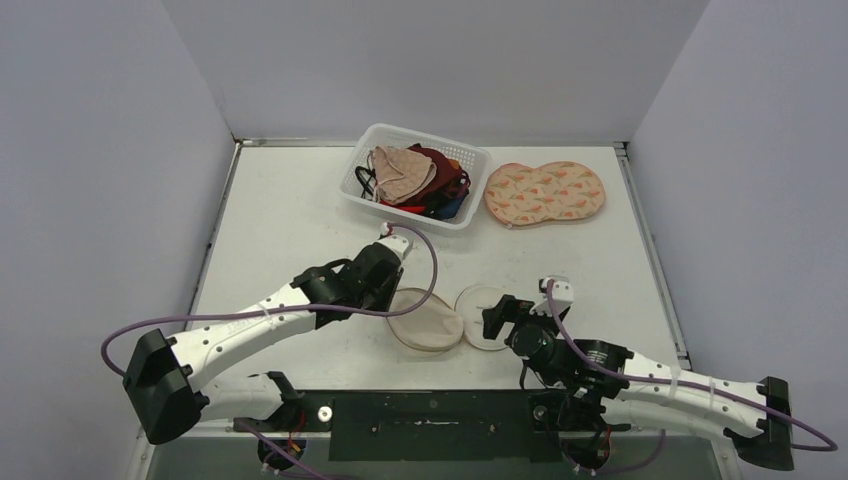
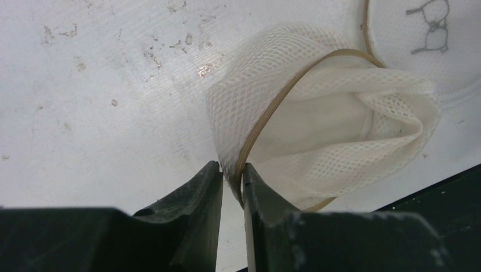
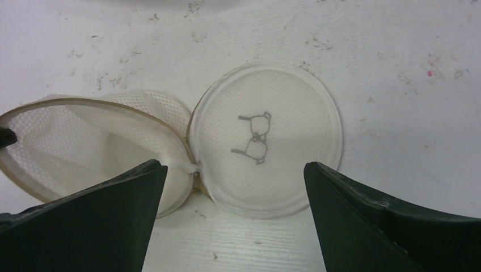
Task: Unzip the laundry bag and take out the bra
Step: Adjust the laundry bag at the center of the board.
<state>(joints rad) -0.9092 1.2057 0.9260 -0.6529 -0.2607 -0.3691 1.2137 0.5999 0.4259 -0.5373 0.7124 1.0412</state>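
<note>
The lid is lying loose while my left gripper has hold of only the mesh half's rim (image 2: 253, 136). Next, my right gripper pinches the lid's outer edge (image 3: 340, 133) before both grippers pick up the bag.
The white mesh laundry bag (image 1: 425, 322) lies unzipped at the near middle of the table, its round lid (image 1: 482, 312) folded out flat to the right. The lid (image 3: 266, 147) bears a small bra drawing, and the mesh half (image 2: 329, 130) gapes with nothing showing inside. My left gripper (image 2: 232, 175) is shut on the tan-edged rim (image 2: 266, 113) of the mesh half, at its left side in the top view. My right gripper (image 3: 233, 165) hovers open above the lid's right half. A peach patterned bra (image 1: 545, 192) lies flat at the back right.
A white basket (image 1: 400, 212) with several coloured bras stands at the back middle, beside the peach one. A black strip (image 1: 430, 420) runs along the near edge between the arm bases. Grey walls close in the table on three sides.
</note>
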